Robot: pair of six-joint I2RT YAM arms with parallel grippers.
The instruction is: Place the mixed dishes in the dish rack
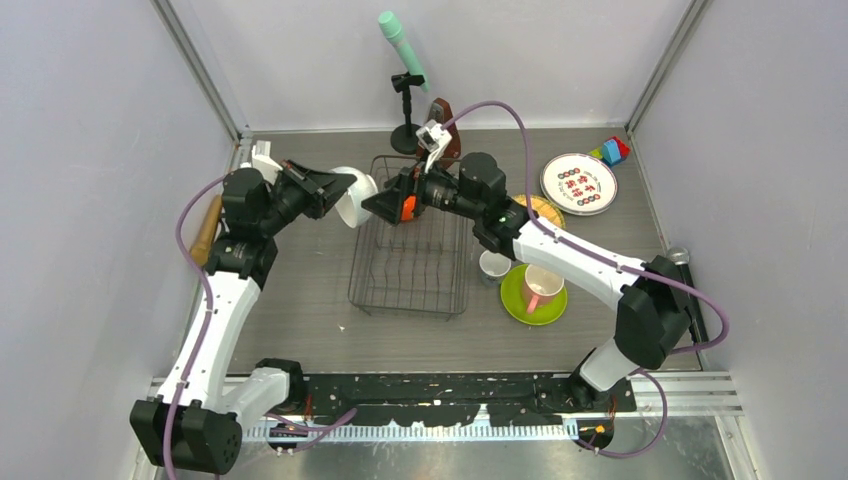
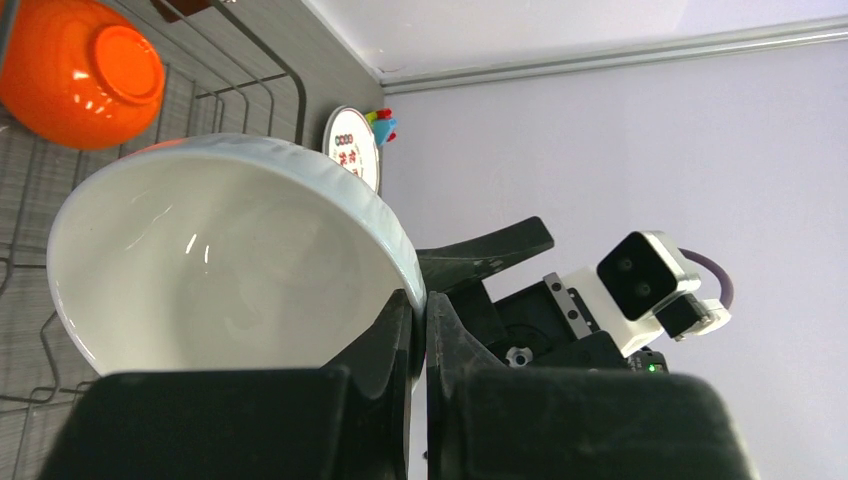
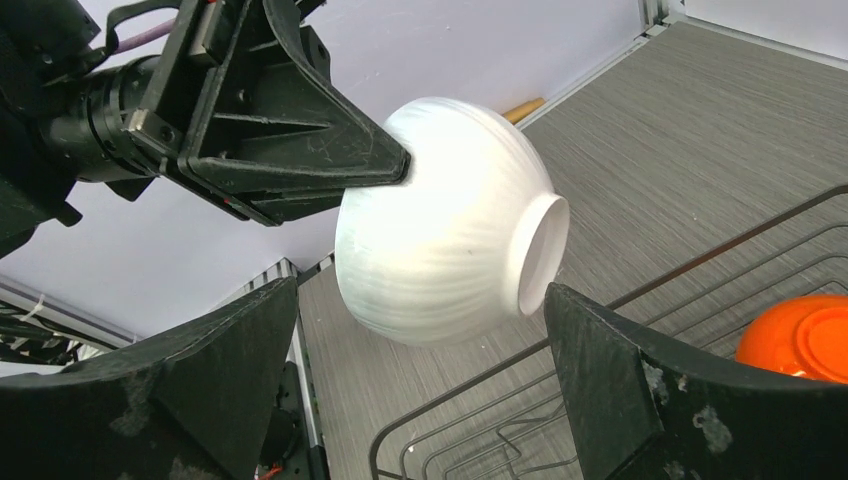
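Note:
The tipped white bowl's rim (image 2: 402, 243) has my left gripper on it, and my right gripper should grasp the bowl's outside (image 3: 440, 240) before placing it upside down beside the orange bowl.
My left gripper (image 1: 347, 192) (image 2: 420, 302) is shut on the rim of the white bowl (image 1: 356, 196) (image 2: 220, 260) (image 3: 440, 250). It holds the bowl on its side in the air, just left of the dish rack (image 1: 410, 312) (image 3: 600, 312). My right gripper (image 1: 374, 208) (image 3: 420, 292) is open and faces the bowl's outside, one finger on each side, without touching it. An orange bowl (image 2: 85, 68) (image 3: 800, 338) lies upside down in the rack. The pink mug (image 1: 543, 285) stands on the lime-green plate (image 1: 515, 300), with the small white cup (image 1: 494, 265) beside them.
A white plate with red-green marks (image 1: 578, 183) lies at the back right, toy blocks (image 1: 612, 150) beyond it. A tan woven plate (image 1: 548, 208) peeks out under the right arm. A brown metronome (image 1: 443, 115) and a microphone stand (image 1: 404, 90) stand behind the rack. A wooden rolling pin (image 1: 207, 228) lies far left.

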